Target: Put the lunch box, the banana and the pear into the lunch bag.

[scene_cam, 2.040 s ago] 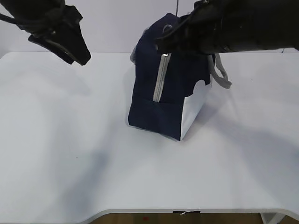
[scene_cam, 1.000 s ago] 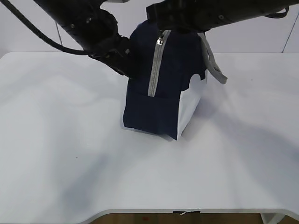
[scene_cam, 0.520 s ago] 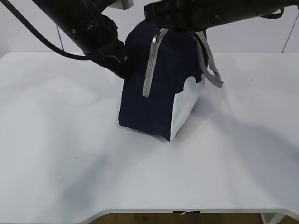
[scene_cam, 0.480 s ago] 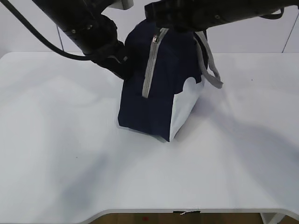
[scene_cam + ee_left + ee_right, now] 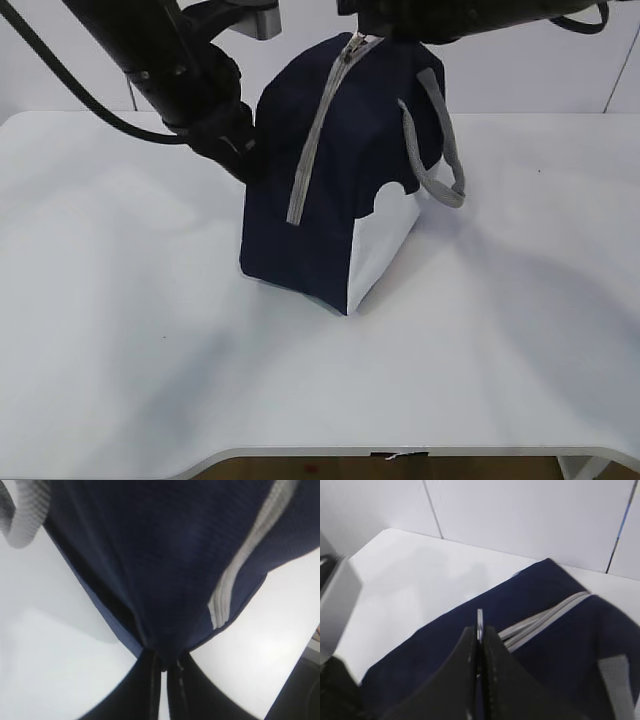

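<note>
Next, my left gripper takes hold of the bag's top while my right gripper keeps the pull, because my left gripper is pinching the bag's side, away from the zipper's open end.
The navy lunch bag stands on the white table, tilted, with its grey zipper running up the near face and its grey handle hanging at the right. My left gripper is shut on a fold of the bag's fabric at its left side; the left wrist view shows this pinch. My right gripper is shut on the metal zipper pull at the bag's top. The lunch box, the banana and the pear are out of view.
The white table stretches round the bag, with its front edge near the bottom of the exterior view. A white panelled wall stands behind it. Both dark arms hang over the bag's top.
The left gripper came in from the upper left and closed on the bag's left side. The bag shifted left and tilted, and the zipper pull rose higher with the right gripper.
</note>
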